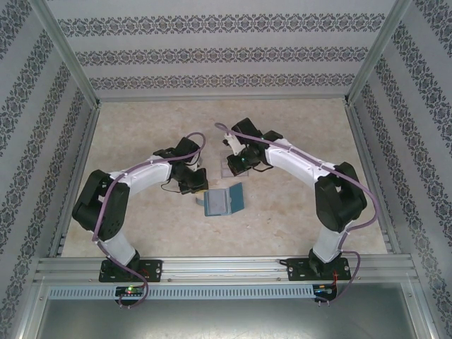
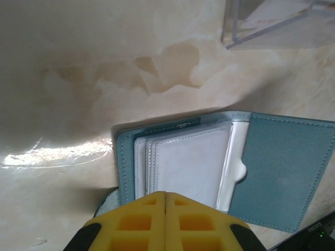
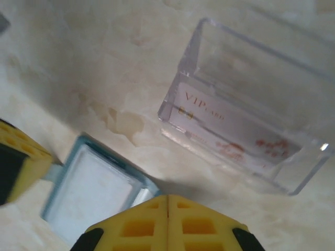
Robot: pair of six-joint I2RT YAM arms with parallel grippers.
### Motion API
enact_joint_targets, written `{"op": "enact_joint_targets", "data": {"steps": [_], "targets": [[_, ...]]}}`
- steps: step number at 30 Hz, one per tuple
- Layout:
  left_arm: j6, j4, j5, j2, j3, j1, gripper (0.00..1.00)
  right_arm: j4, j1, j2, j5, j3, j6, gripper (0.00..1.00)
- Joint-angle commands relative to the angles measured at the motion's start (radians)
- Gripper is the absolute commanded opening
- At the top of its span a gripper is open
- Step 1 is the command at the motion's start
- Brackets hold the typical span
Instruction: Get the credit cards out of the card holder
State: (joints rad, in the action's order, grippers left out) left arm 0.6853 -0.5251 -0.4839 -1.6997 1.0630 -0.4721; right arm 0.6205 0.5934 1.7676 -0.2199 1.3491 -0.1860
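Observation:
My right gripper should keep moving toward the sleeves' loose edge [image 1: 209,202] and open there, because the card holder lies open with its clear sleeves [image 1: 219,201] facing up.
The card holder [image 2: 282,172] lies open on the table, teal outside, with clear pale sleeves [image 2: 188,162] stacked on its left panel; I cannot tell whether cards sit in them. It also shows in the overhead view [image 1: 223,201] and the right wrist view [image 3: 91,193]. One pale credit card [image 3: 225,128] printed "VIP card" lies inside the clear plastic box [image 3: 293,172]. My left gripper [image 2: 165,194] is shut, its tips at the holder's near edge beside the closure tab [image 2: 106,203], nothing seen between them. My right gripper [image 3: 167,197] is shut and empty, between holder and box.
The clear box [image 2: 272,23] sits just beyond the holder, close to both wrists [image 1: 227,169]. Patterned walls and metal frame posts [image 1: 70,53] enclose the table. The marbled tabletop [image 1: 141,127] spreads wide to the left, right and back of the arms.

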Motion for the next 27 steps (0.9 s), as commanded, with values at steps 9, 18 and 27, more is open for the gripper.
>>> {"op": "enact_joint_targets", "data": {"steps": [9, 18, 27], "targets": [[-0.021, -0.034, 0.006, -0.058, 0.016, -0.030, 0.05, -0.123, 0.053, -0.059, -0.124, -0.121, -0.388, 0.02], [-0.045, -0.078, 0.048, -0.080, 0.004, -0.030, 0.03, -0.199, 0.076, -0.051, -0.172, -0.183, -0.511, 0.03], [-0.065, -0.107, 0.087, -0.100, -0.001, -0.030, 0.02, -0.252, 0.105, -0.011, -0.238, -0.197, -0.570, 0.07]]}}
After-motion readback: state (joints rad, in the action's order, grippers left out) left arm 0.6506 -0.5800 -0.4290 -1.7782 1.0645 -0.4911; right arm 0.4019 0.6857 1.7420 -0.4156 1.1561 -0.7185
